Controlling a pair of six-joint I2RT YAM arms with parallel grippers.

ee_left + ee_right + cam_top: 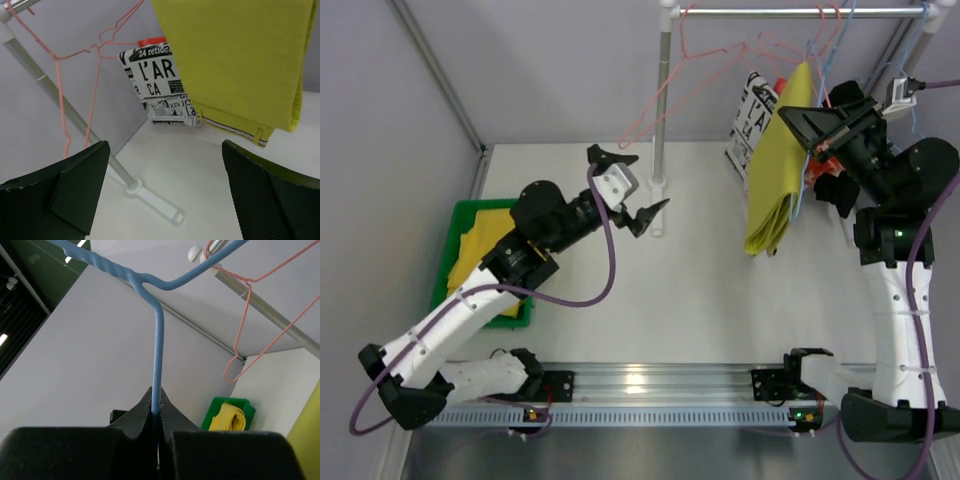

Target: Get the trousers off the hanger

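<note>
I should next move my left gripper to the olive-yellow trousers' near edge (774, 215) until its fingers close around that edge, while my right gripper holds the blue hanger's wire (158, 347).
Olive-yellow trousers (775, 180) hang folded over a blue hanger (815, 60) on the rail at the back right; they also show in the left wrist view (235, 65). My right gripper (830, 140) is shut on the blue hanger's wire (157, 365), next to the trousers. A bright golden yellow garment (480, 250) lies in the green bin (455, 235) at the left, also in the right wrist view (227, 417). My left gripper (630, 185) is open and empty above the table, near the rack's post, well left of the hanging trousers.
A black-and-white printed cloth (752, 120) and a red-orange garment (780, 85) hang behind the trousers. An empty pink hanger (695, 75) hangs on the rail (800, 12). The rack's upright post (660, 110) and its foot (657, 205) stand mid-table.
</note>
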